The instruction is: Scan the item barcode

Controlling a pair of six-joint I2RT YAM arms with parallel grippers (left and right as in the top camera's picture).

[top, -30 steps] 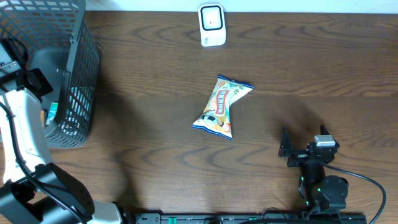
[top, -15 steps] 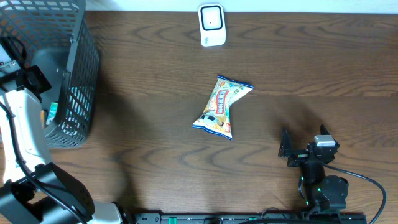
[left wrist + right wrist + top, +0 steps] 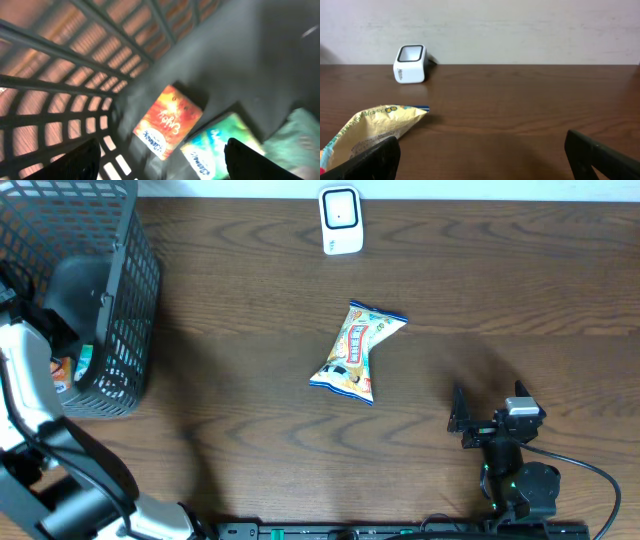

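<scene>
The orange packet (image 3: pixel 169 122) lies in line with my left gripper's open fingers, clear of the basket's mesh side (image 3: pixel 124 120), so the gripper should keep going down until its fingers are on either side of the packet, then close.
My left gripper (image 3: pixel 162 146) is down inside the grey mesh basket (image 3: pixel 125 240), open, its dark fingertips (image 3: pixel 82 159) either side of nothing. Just beyond them lie an orange packet (image 3: pixel 168 120) and a green packet (image 3: pixel 220 145) on the basket floor; the view is blurred. From overhead the left arm (image 3: pixel 75 285) reaches into the basket and hides the gripper. A yellow snack bag (image 3: pixel 357 352) lies mid-table, also low left in the right wrist view (image 3: pixel 367 131). The white barcode scanner (image 3: pixel 340 220) stands at the far edge. My right gripper (image 3: pixel 478 420) rests open near the front edge, holding nothing.
A pale green packet (image 3: pixel 295 135) lies at the right of the basket floor. The basket's mesh walls (image 3: pixel 75 60) close in round the left gripper. Bare dark wood table (image 3: pixel 250 410) lies between basket, snack bag and right arm. The scanner (image 3: pixel 410 64) faces the right wrist camera.
The left arm has shifted deeper into the basket, its white link swinging left. The snack bag, scanner and right arm have not moved.
</scene>
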